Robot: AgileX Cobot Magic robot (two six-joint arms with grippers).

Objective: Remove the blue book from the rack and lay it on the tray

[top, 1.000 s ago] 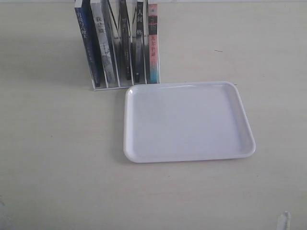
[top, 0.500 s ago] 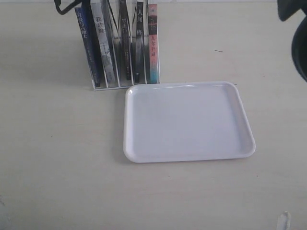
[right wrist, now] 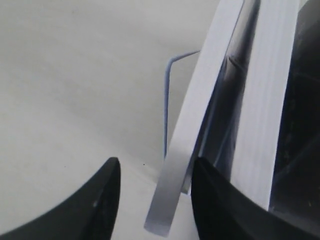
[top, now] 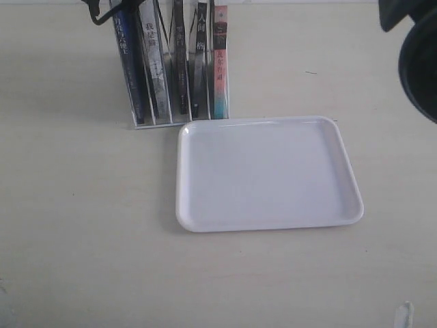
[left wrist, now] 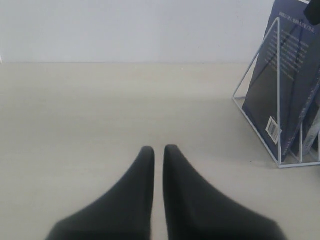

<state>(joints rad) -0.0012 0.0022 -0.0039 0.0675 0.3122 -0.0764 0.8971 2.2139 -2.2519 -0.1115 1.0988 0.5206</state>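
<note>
The blue book [top: 130, 65] is separated from its neighbour by a gap and a wire [top: 145, 75], so I expect it to slide out by itself when I lift.
The blue book [top: 130, 68] stands in the leftmost slot of the white wire rack [top: 181, 123], its dark spine facing the exterior view. My right gripper [right wrist: 156, 162] is open and straddles that book's top page edge [right wrist: 200, 110], one finger on each side. In the exterior view only dark bits of it [top: 102, 10] show above the book. The white tray [top: 266, 171] lies flat just in front of the rack. My left gripper [left wrist: 158, 148] is shut with nothing in it, out of the exterior view, facing the bare table to the left of the rack [left wrist: 277, 100].
Other books fill the remaining slots: a grey-white-spined one [top: 153, 68], two dark ones [top: 179, 61] and a pink-and-teal one [top: 219, 61]. My right arm shows as a dark blur [top: 418, 58] at the upper right. A pale wall [left wrist: 130, 30] bounds the table's far side.
The right arm's dark blur has come further in at the upper right, and the gripper now shows over the rack. The books, the blue one most, stand a little more upright.
</note>
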